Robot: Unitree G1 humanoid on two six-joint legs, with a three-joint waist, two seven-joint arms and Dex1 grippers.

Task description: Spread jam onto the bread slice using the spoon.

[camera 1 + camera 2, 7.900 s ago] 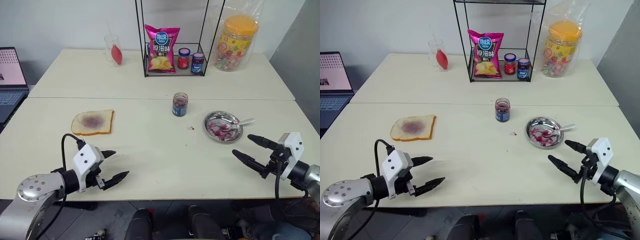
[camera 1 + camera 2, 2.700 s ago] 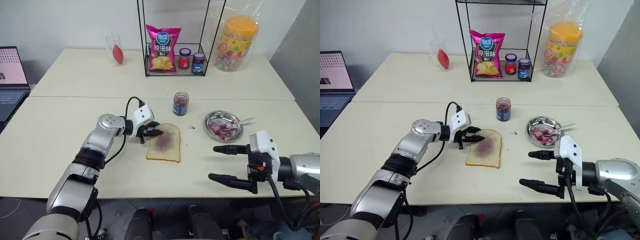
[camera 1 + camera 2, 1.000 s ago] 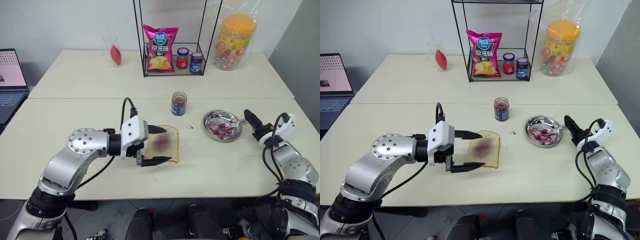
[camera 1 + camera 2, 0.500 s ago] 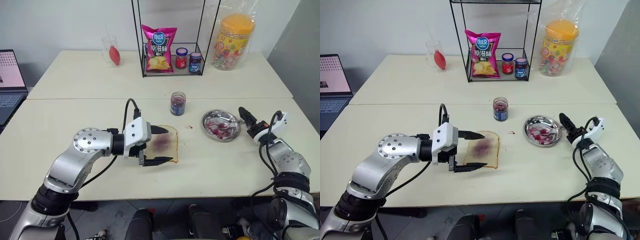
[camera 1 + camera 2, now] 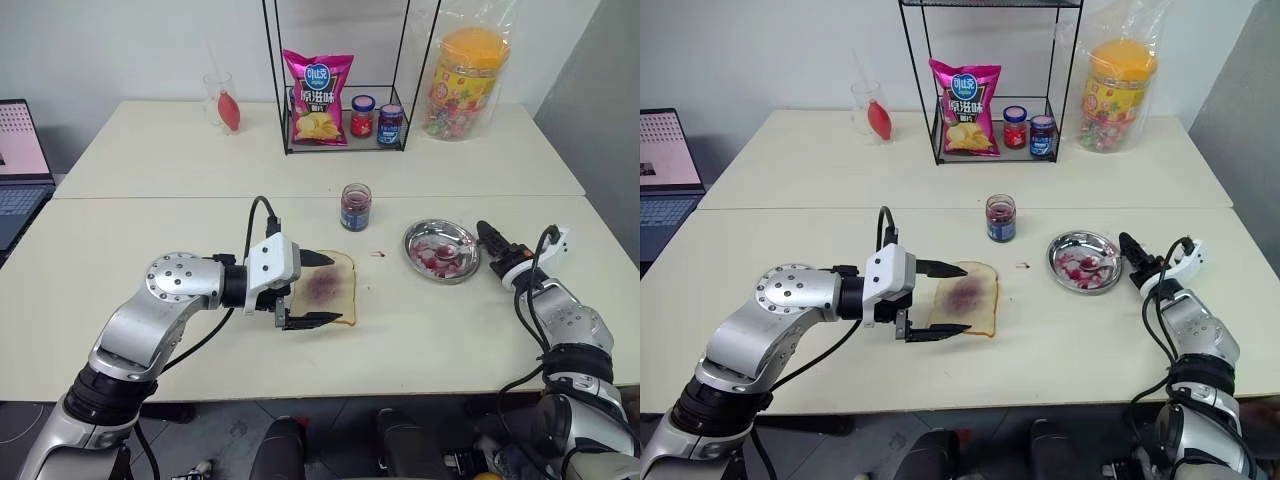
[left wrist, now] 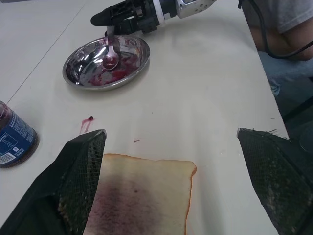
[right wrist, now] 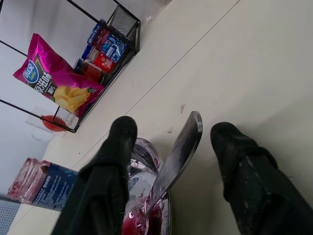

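Note:
I expect the jam to stick to the spoon (image 5: 446, 254) when I carry the spoon to the bread slice, because jam streaks cover the jar's glass (image 5: 356, 197).
The bread slice (image 5: 330, 287) lies at the table's middle, a purple smear on its centre. My left gripper (image 5: 318, 290) is open, one finger over the slice and one at its front edge, holding nothing. The jam fills a small blue-labelled jar (image 5: 355, 207) behind the bread. The spoon (image 7: 183, 142) rests in a jam-smeared metal dish (image 5: 425, 238), its handle over the right rim. My right gripper (image 7: 173, 126) is open, with the handle between its fingers (image 7: 117, 152) and a gap on each side.
At the back stands a wire rack (image 5: 345, 75) with a pink chip bag and blue-lidded jars. A candy tub (image 5: 462, 70) is to its right and a glass (image 5: 222, 98) to its left. A laptop (image 5: 15, 150) sits far left. A jam drop (image 5: 380, 254) marks the table.
The bread has stayed at the table's middle, while my left gripper has opened. My right gripper rose from the front edge to the spoon handle.

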